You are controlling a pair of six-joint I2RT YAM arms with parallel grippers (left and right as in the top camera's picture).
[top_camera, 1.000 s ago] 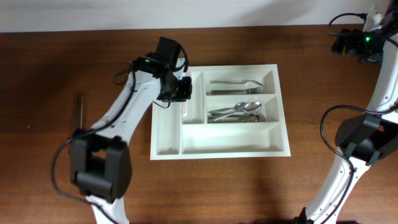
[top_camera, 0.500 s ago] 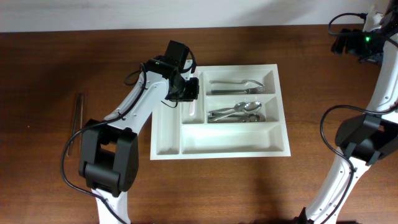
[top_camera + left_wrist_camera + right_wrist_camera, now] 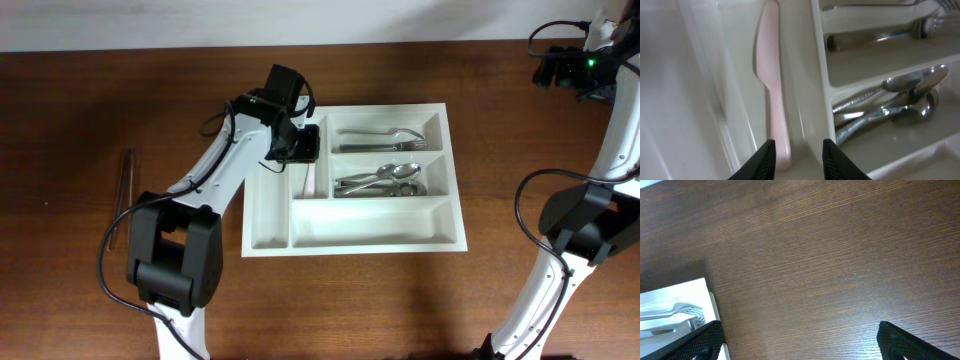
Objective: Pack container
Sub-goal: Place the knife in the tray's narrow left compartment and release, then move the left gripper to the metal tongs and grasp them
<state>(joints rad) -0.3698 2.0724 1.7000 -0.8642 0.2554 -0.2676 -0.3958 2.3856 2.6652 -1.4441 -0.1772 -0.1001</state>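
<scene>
My left gripper should keep going toward the dark utensil [image 3: 124, 187] until its fingers close around the utensil, because the pale pink knife [image 3: 310, 181] lies flat in its compartment.
The container [image 3: 355, 246] is a white cutlery tray in the middle of the table. My left gripper [image 3: 305, 143] hovers low over the far end of its narrow inner compartment. In the left wrist view the left gripper [image 3: 799, 145] is open, and a pale pink knife [image 3: 771, 85] lies flat in that compartment, its near end just beside the left fingertip [image 3: 767, 152]. From overhead the knife [image 3: 308, 180] shows as a thin pale strip. My right gripper [image 3: 800, 330] stands wide open over bare wood, right of the tray's corner [image 3: 675, 292].
Forks [image 3: 385, 138] fill the far right compartment and spoons [image 3: 385, 182] the one below it. A dark utensil [image 3: 126, 180] lies on the table far left of the tray. The right arm [image 3: 575, 68] is raised at the back right corner.
My left gripper moved right to the narrow compartment, then its jaws parted. The pink knife now lies loose in the compartment. The right arm stayed still.
</scene>
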